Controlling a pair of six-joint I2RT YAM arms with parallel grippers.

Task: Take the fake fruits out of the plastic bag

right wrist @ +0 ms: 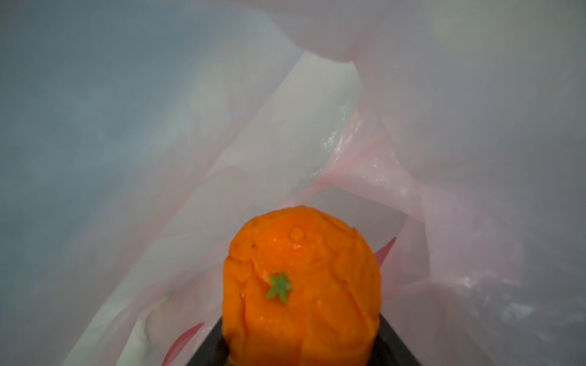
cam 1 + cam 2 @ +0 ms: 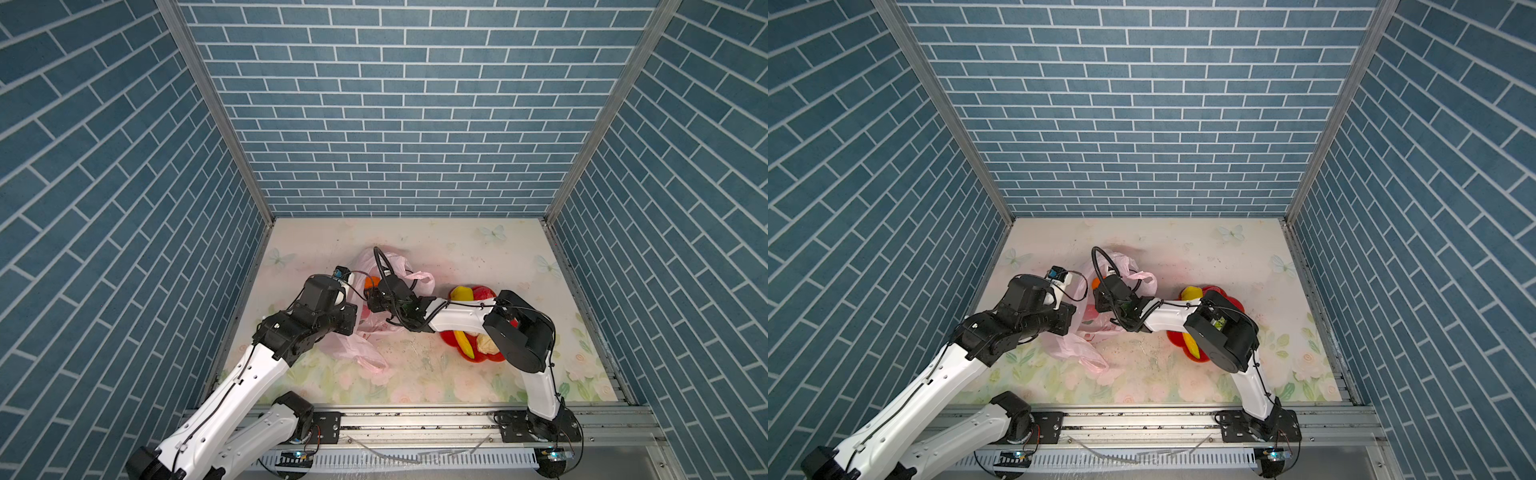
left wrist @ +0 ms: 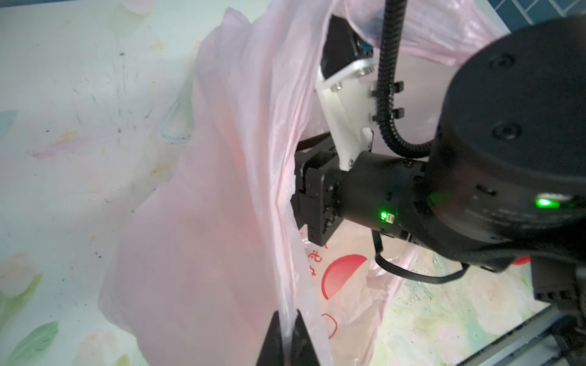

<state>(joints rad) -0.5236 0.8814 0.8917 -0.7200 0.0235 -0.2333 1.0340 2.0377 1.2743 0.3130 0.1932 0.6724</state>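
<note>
The bag's film point(image 3: 357, 11) hangs over my right gripper's wrist. My left gripper should open and work the bag's edge point(image 3: 285, 174) free before my right gripper pulls the orange out.
The pink plastic bag point(image 2: 365, 347) lies crumpled at the middle left of the table, its mouth held up. My left gripper point(image 3: 287, 340) is shut on a fold of the bag's film point(image 3: 203, 221). My right gripper point(image 1: 301, 336) reaches inside the bag and is shut on an orange point(image 1: 301, 285) with a green stem, which looks squeezed between the black fingers point(image 1: 206, 348). In both top views the orange point(image 2: 371, 281) point(image 2: 1096, 283) shows through the bag's mouth beside the right gripper point(image 2: 372, 299). Other fake fruits lie outside the bag: a lemon point(image 2: 461, 294), a banana point(image 2: 465, 345) and a cream ball point(image 2: 487, 344).
A red flower-shaped plate point(image 2: 449, 338) at the right holds those fruits and is partly hidden under my right arm's elbow point(image 2: 519, 332). Blue brick walls close in the floral table point(image 2: 436, 374) on three sides. A metal rail point(image 2: 415, 419) runs along the front edge.
</note>
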